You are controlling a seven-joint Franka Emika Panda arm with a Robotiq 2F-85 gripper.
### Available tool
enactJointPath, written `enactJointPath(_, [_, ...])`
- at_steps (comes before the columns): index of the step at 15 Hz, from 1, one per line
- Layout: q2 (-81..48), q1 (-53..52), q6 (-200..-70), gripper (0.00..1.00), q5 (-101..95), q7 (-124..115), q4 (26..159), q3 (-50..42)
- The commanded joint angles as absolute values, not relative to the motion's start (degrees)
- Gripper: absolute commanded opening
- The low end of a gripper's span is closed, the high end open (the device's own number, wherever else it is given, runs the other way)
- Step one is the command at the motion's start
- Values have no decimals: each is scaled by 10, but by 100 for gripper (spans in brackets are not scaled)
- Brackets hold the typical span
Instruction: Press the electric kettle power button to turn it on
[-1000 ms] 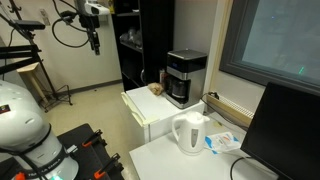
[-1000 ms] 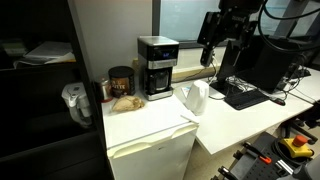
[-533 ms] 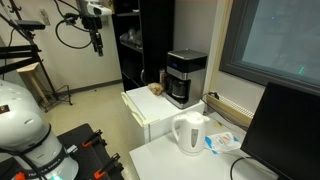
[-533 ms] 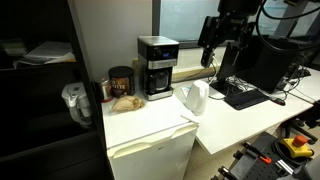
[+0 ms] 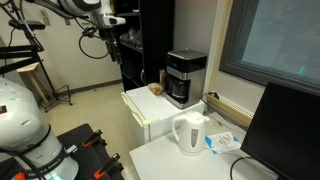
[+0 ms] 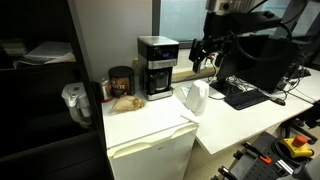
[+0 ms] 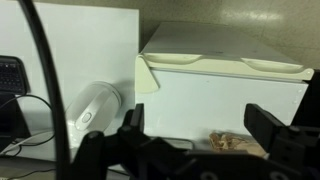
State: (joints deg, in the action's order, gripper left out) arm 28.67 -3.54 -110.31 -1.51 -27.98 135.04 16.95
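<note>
The electric kettle has a narrow window strip on its side, so it will light up there when the robot presses the power button.
The cream-white electric kettle stands on the white desk next to the mini fridge, and shows in both exterior views. In the wrist view it lies at the lower left, seen from above. My gripper hangs in the air well above and behind the kettle, not touching it. It also shows in an exterior view at the top left. In the wrist view my gripper is open and empty, with its dark fingers wide apart.
A black coffee maker stands on the white mini fridge, with a dark jar and a brown paper bag beside it. A monitor and keyboard sit on the desk behind the kettle.
My arm has swung across and down toward the fridge and kettle. The gripper stays open and the kettle has not moved.
</note>
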Motion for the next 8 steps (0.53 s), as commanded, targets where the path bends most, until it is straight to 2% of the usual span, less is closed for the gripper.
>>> enactJointPath(1, [249,-23,-1171,100,-74,-282,1362,172])
enactJointPath(8, [190,2,-1253,100,-164,-326,1377,164])
